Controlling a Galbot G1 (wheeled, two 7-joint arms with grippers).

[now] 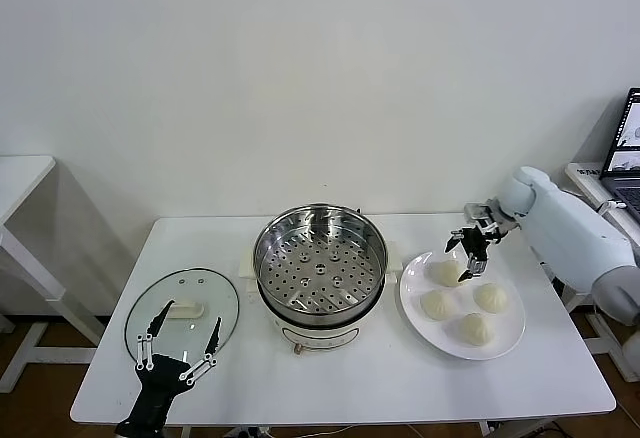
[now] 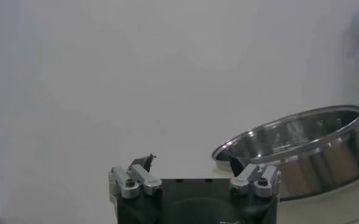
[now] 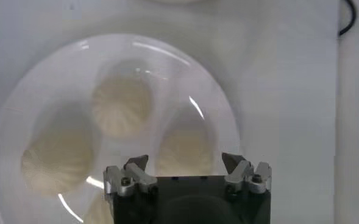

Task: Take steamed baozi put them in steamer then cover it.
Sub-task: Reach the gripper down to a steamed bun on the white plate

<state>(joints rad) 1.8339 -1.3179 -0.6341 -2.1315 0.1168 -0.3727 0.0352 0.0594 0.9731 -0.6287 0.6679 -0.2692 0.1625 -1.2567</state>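
Note:
The far baozi [image 1: 447,271] will come away by itself when the robot lifts it, and its neighbours will stay in place, because clear gaps [image 1: 465,291] separate the baozi on the plate.
Several cream-white baozi [image 1: 462,301] lie on a white plate [image 1: 509,338] at the right of the table. My right gripper [image 1: 471,258] hangs open just above the far-left baozi [image 1: 444,272]; in the right wrist view its jaws [image 3: 184,162] straddle that baozi [image 3: 185,150], apart from it. The steel steamer [image 1: 320,259] with its perforated tray stands empty in the middle; its rim shows in the left wrist view [image 2: 301,137]. The glass cover [image 1: 183,308] with a cream handle [image 1: 186,309] lies flat at the left. My left gripper [image 1: 179,346] is open over the cover's near edge.
The white table [image 1: 350,388] ends close in front of the cover and the plate. A laptop [image 1: 626,153] sits on a side table at the far right. Another white table [image 1: 20,183] stands at the far left.

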